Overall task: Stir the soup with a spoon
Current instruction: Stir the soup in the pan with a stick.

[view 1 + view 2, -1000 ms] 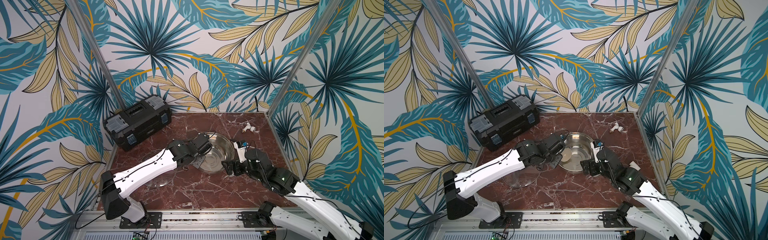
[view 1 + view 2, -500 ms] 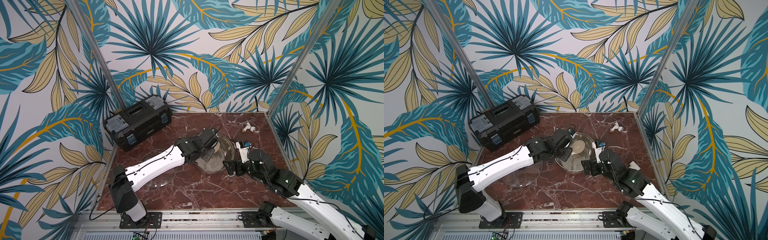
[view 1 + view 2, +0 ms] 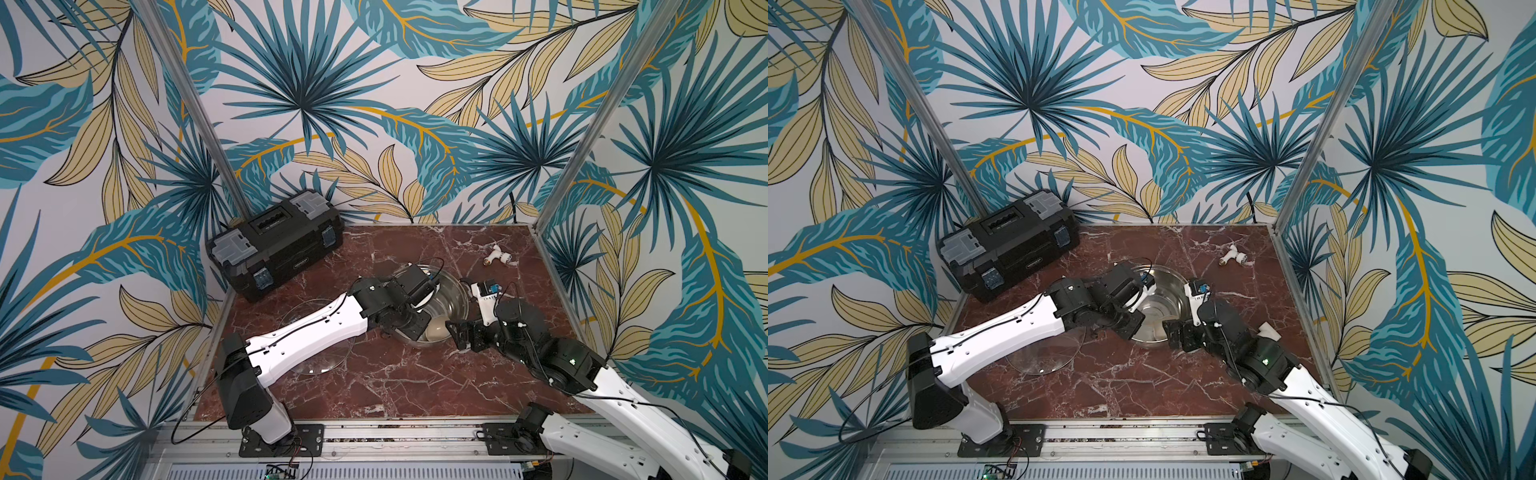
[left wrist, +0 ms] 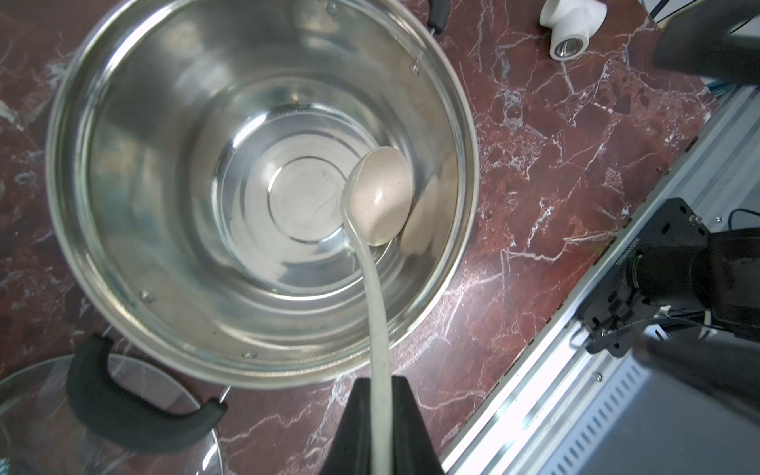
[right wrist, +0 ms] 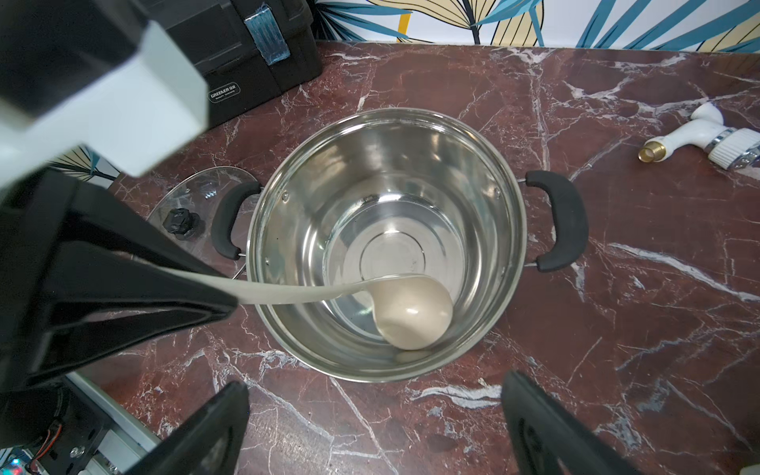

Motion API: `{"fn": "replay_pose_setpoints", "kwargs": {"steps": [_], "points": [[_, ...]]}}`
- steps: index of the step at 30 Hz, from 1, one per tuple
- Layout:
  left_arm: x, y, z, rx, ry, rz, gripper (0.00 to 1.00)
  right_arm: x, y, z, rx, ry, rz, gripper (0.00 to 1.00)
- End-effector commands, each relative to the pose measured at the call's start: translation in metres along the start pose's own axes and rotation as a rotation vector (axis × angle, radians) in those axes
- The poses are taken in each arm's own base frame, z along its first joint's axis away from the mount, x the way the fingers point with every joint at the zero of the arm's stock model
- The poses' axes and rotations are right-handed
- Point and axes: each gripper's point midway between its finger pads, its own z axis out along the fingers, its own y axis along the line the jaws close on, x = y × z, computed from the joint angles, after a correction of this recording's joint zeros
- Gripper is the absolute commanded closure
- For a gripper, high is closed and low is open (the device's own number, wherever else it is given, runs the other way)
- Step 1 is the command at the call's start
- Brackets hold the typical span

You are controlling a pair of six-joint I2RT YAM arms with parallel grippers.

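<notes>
My left gripper should sweep the spoon back toward the pot's side (image 5: 301,257) by the glass lid, because the spoon's bowl is close to the pot's near side (image 5: 419,356).
The steel pot (image 3: 451,297) (image 3: 1160,305) stands mid-table, its black side handles (image 5: 563,222) out to either side. No soup shows; the bottom of the pot (image 5: 392,255) (image 4: 164,123) is bare shiny metal. My left gripper (image 4: 380,382) (image 3: 415,324) (image 5: 224,298) is shut on the slim handle of the cream spoon (image 4: 380,197) just outside the pot's near-left rim. The bowl of the spoon (image 5: 411,314) (image 3: 436,331) rests low inside, against the near wall. My right gripper (image 5: 376,386) (image 3: 461,336) (image 3: 1177,336) hangs open and empty over the marble by the pot's near rim.
A glass lid (image 3: 316,345) (image 5: 193,201) with a black knob lies flat left of the pot, under my left arm. A black toolbox (image 3: 274,241) sits at the back left. A white pipe fitting (image 3: 496,257) (image 5: 699,140) lies back right. The metal rail (image 4: 617,329) runs along the table's front.
My left arm has swung the spoon from the pot's left side across the pot; its bowl now sits against the near wall. The right arm has hardly moved.
</notes>
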Motion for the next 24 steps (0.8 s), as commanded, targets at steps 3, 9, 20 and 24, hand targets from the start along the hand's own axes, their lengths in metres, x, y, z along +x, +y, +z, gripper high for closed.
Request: {"fn": "replay_pose_setpoints", "kwargs": {"steps": [3,9,20,24], "points": [[0.031,0.029,-0.019,-0.130,0.074,-0.016,1.00,0.000,0.005,0.006,-0.019,0.000,0.003,0.00],[0.014,0.061,-0.028,-0.333,0.019,0.020,1.00,0.000,0.005,0.006,-0.022,0.001,0.003,0.00],[-0.054,0.038,-0.023,-0.272,-0.282,0.027,1.00,0.007,-0.002,0.005,0.003,0.007,0.003,0.01],[-0.065,0.016,-0.010,-0.185,-0.323,0.024,1.00,0.007,-0.003,0.005,0.010,0.008,0.001,0.01]]}}
